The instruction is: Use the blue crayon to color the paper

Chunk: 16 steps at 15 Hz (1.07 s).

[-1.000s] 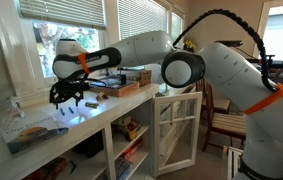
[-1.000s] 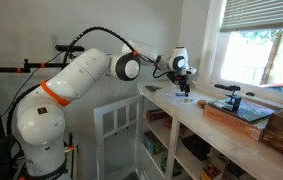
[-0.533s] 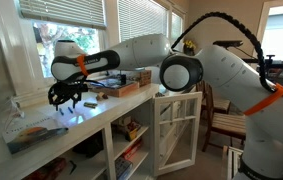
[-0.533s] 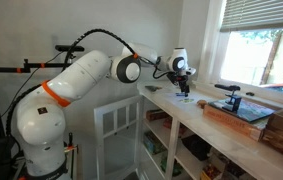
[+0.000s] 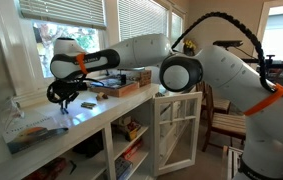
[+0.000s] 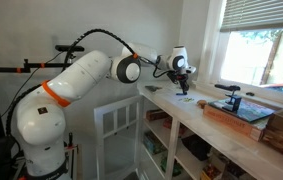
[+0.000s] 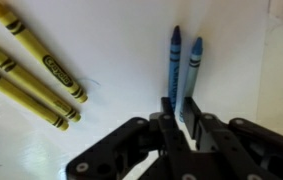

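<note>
Two blue crayons [image 7: 183,72] lie close together at the narrow gap between my gripper's fingers. I should therefore open and move back clear of their lower ends [image 7: 181,97] before I take the blue crayon.
In the wrist view the blue crayon [image 7: 193,68] lies on the white paper [image 7: 111,40], close beside a darker blue stick [image 7: 175,52]. My gripper [image 7: 180,104] hangs over their lower ends. Its two black fingers stand close together, and the lighter blue crayon's lower end runs into the narrow gap between them. The darker stick also runs into the gap, beside the left finger [image 7: 168,108]. In both exterior views the gripper [image 5: 66,97] [image 6: 184,88] points down at the white countertop under the window.
Three yellow crayons [image 7: 36,52] lie on the paper to the left of the fingers. A brown box with books [image 5: 121,83] [image 6: 246,112] sits further along the counter. Small clutter [image 5: 21,125] stands at the counter's end, and an open white cabinet door [image 5: 176,130] hangs below.
The fingers have drawn together from wide open to a narrow gap around the blue crayon's end. The arm has barely moved.
</note>
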Each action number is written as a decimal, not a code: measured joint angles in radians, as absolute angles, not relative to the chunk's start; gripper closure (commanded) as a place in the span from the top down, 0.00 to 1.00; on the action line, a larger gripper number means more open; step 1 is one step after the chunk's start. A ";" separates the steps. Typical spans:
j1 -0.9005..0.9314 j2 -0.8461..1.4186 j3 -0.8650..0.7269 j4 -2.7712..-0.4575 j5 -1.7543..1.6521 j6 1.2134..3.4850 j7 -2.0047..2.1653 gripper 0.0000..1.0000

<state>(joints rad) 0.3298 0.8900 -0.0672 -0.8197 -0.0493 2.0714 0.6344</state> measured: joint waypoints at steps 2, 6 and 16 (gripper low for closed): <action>0.330 0.891 -0.067 -0.817 -0.049 2.071 0.634 0.00; 0.330 0.895 -0.069 -0.812 -0.049 2.069 0.634 0.39; 0.333 0.909 -0.074 -0.800 -0.049 2.066 0.644 0.52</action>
<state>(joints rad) 0.3332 0.9091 -0.0741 -0.7999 -0.0494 2.0660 0.6442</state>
